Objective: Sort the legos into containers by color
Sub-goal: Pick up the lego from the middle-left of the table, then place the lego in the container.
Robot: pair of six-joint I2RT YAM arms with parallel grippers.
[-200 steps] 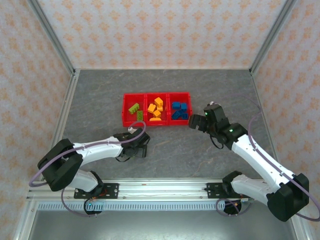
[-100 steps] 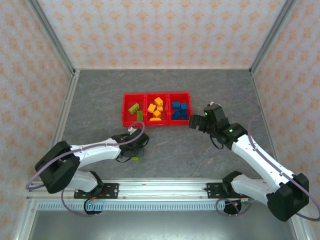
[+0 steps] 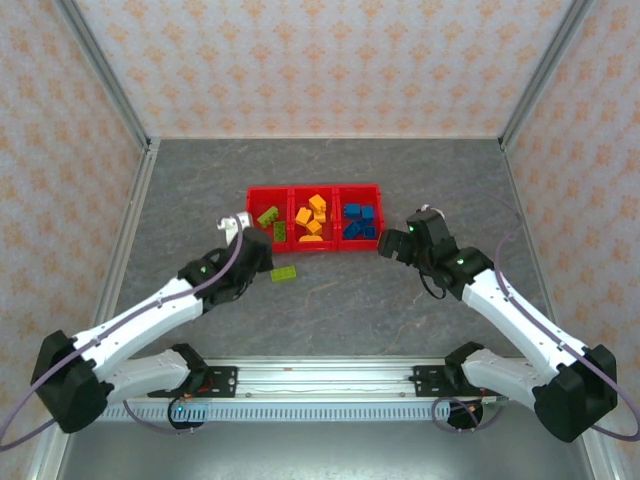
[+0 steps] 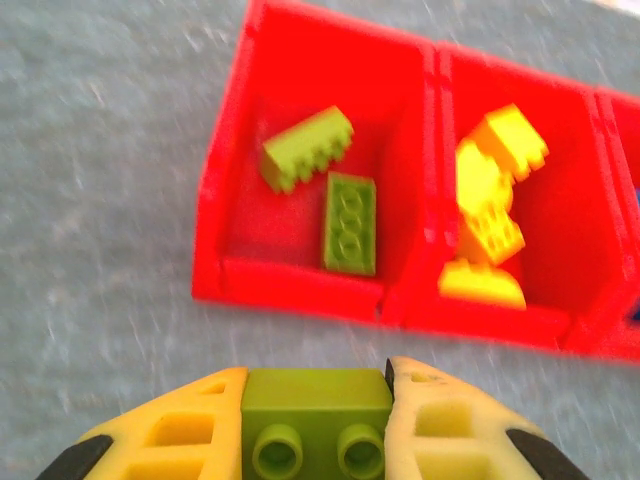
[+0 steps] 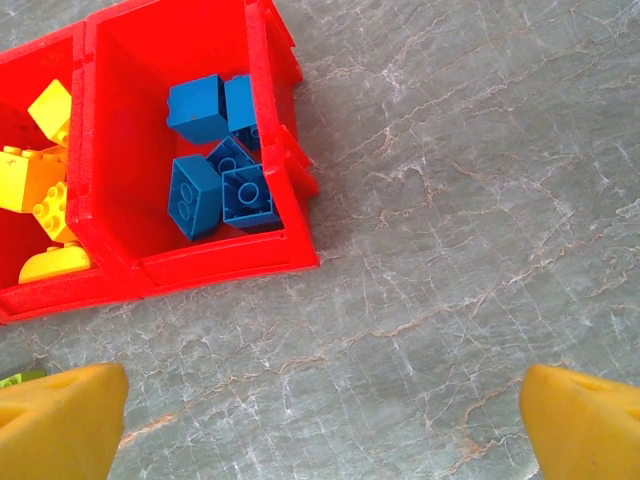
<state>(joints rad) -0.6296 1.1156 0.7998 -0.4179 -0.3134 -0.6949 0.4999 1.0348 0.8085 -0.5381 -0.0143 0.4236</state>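
Note:
The lime green lego matches the green legos point(image 3: 279, 230) in the open compartment ahead, so I should keep carrying it forward with my left gripper until it is over that compartment point(image 3: 269, 221).
My left gripper point(image 4: 316, 385) is shut on a lime green lego point(image 4: 316, 420), studs facing the camera, and hangs just short of the red tray point(image 4: 290, 290). From above, the left gripper point(image 3: 258, 252) sits at the tray's point(image 3: 314, 188) front left corner. The left compartment holds two green legos point(image 4: 307, 148), the middle one orange legos point(image 4: 490, 190), the right one blue legos point(image 5: 215, 150). A loose green lego point(image 3: 283, 273) lies on the table in front of the tray. My right gripper point(image 5: 320, 430) is open over bare table right of the tray, seen from above as the right gripper point(image 3: 392, 243).
The grey stone-patterned table point(image 3: 350, 300) stretches in front of and behind the tray. Patterned walls with metal posts point(image 3: 140, 140) close in the back and both sides. The loose green lego point(image 5: 15, 378) peeks in at the left edge of the right wrist view.
My left arm has lifted from the table's near side and swung up toward the tray's left compartment with a green lego. A green lego now shows on the table. The right arm stayed put.

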